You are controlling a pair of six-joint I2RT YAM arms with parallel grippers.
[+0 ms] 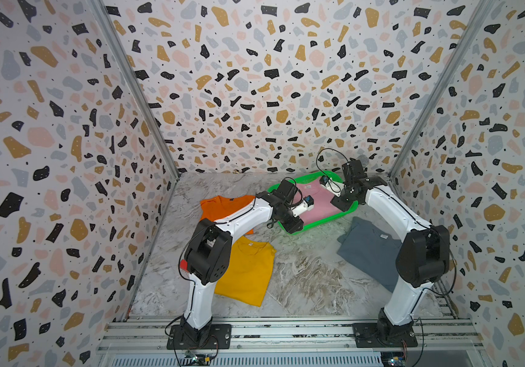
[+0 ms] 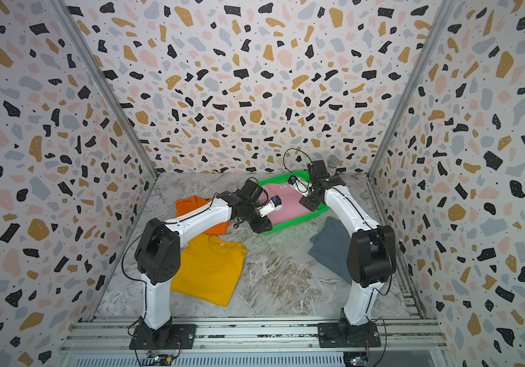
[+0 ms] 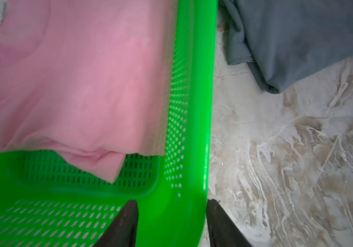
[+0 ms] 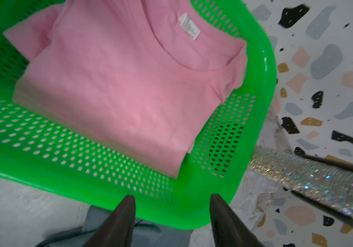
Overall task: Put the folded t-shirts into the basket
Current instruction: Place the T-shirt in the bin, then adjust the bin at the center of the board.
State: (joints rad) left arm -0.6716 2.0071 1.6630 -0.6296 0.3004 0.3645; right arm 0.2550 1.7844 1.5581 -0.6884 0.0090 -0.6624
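Observation:
The grey-blue t-shirt (image 1: 369,248) lies crooked and far from my left gripper. My right gripper should therefore first pull it straight in front of the basket (image 1: 323,266).
The green basket (image 1: 318,227) (image 2: 286,227) stands at the back of the table. A folded pink t-shirt (image 1: 318,203) (image 2: 286,203) (image 3: 75,74) (image 4: 128,85) lies flat inside it. On the table lie an orange t-shirt (image 1: 223,206) at the left, a mustard yellow one (image 1: 248,273) in front of it, and a grey-blue one (image 1: 369,248) (image 3: 299,32) at the right. My left gripper (image 1: 293,224) (image 3: 172,202) hangs open over the basket's near left corner, jaws astride the rim (image 3: 192,107). My right gripper (image 1: 341,203) (image 4: 171,195) is open above the basket's right corner (image 4: 85,186), holding nothing.
A glittery microphone (image 1: 363,159) (image 4: 310,177) stands to the right of the basket near the back right corner. Patterned walls close in the table on three sides. A metal rail (image 1: 286,330) carrying both arm bases runs along the front edge.

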